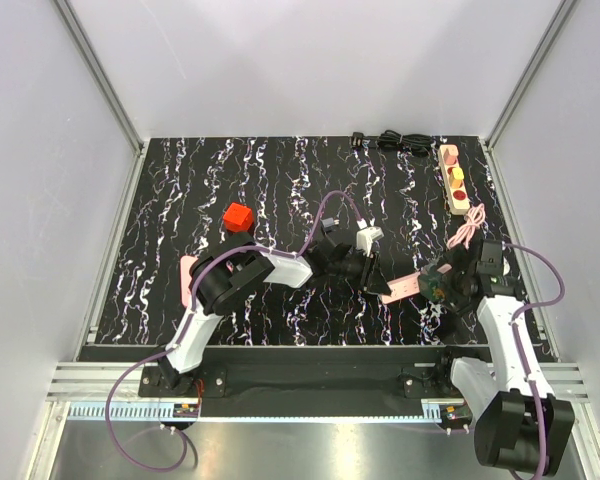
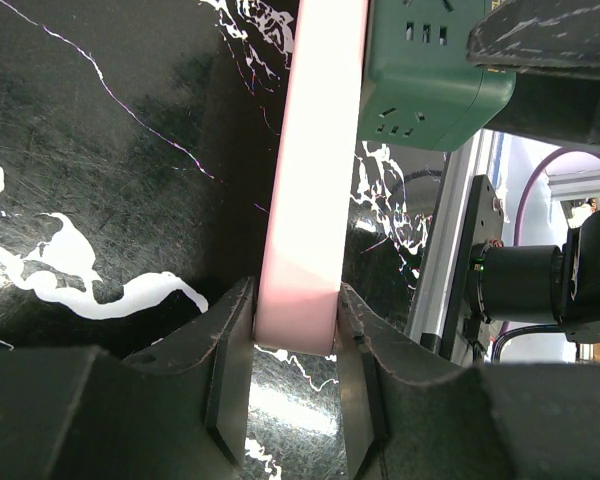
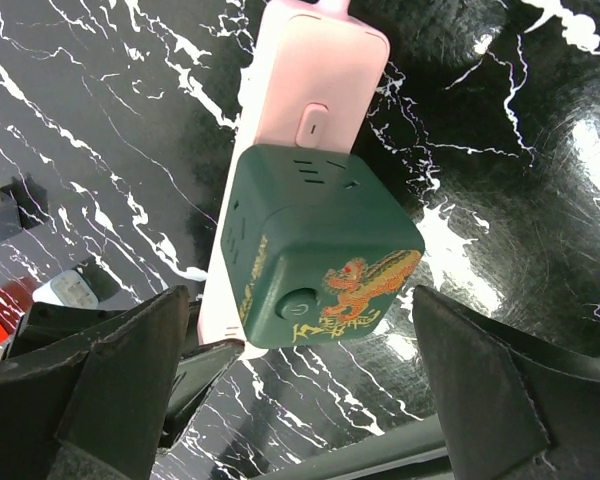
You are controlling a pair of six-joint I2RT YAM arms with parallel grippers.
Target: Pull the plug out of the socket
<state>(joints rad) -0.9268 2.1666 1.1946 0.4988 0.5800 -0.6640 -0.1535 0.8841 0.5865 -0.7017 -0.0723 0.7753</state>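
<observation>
Next, I open my left gripper and grip the bar closer to the green cube before the pull, because the gripper is pinching only the tip of the pink bar.
A beige board with coloured blocks lies at the back right with a pink cord at its near end; neither gripper touches it. My left gripper is shut on the end of a flat pink bar, its pads pressed on both edges. A dark green cube adapter with a gold dragon sits plugged on that bar. My right gripper is open, with its fingers wide on either side of the cube and not touching it.
A red cube lies left of centre. A white plug block sits behind the left gripper. A coiled black cable lies at the back edge. A pink flat piece lies under the left arm. The right wall post is close.
</observation>
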